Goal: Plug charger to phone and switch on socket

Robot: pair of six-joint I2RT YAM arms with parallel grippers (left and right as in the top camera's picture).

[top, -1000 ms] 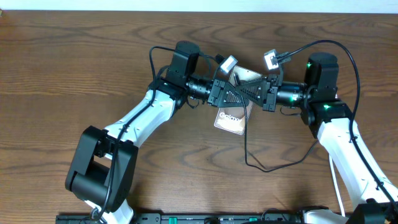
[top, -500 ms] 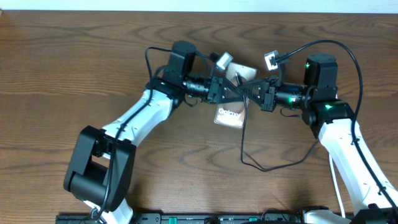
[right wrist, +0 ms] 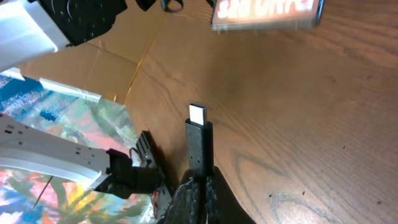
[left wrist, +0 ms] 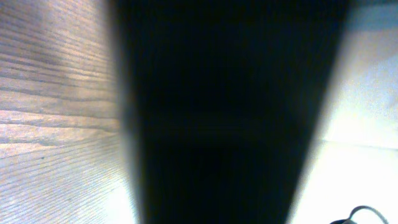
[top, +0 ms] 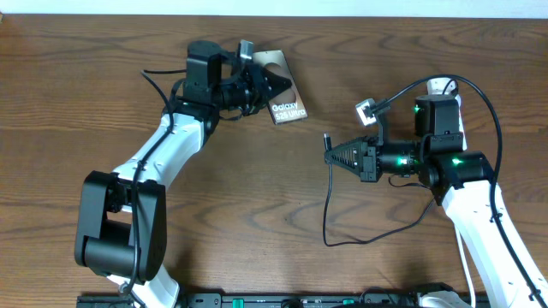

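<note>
Next, I straighten the slanting phone with my left gripper and line it up with the plug's tip (top: pixel 327 137), since its lower edge (top: pixel 290 121) is aside from the charger plug.
My left gripper (top: pixel 271 85) is shut on the phone (top: pixel 289 109), a bronze-brown slab with white "Galaxy" text, and holds it tilted near the back centre of the table. In the left wrist view a dark blurred shape (left wrist: pixel 230 112) fills the middle and hides the jaws. My right gripper (top: pixel 336 156) is shut on the charger plug (top: pixel 327 139), just in front of the phone and slightly to the right. In the right wrist view the jaws (right wrist: pixel 200 186) grip the plug (right wrist: pixel 200 134), which points up toward the phone's lower edge (right wrist: pixel 267 15). Only a white bit of the socket (top: pixel 442 85) shows behind the right arm.
The charger's thin black cable (top: pixel 326 214) hangs from the plug and loops over the wood table (top: pixel 86 103) toward the right arm. A white cord (top: pixel 465 257) runs beside the right arm's base. The left arm (right wrist: pixel 68 22) shows at the top left of the right wrist view.
My left gripper has carried the phone up and to the left, away from the centre. My right gripper has moved toward the front with the plug. The two are now apart.
</note>
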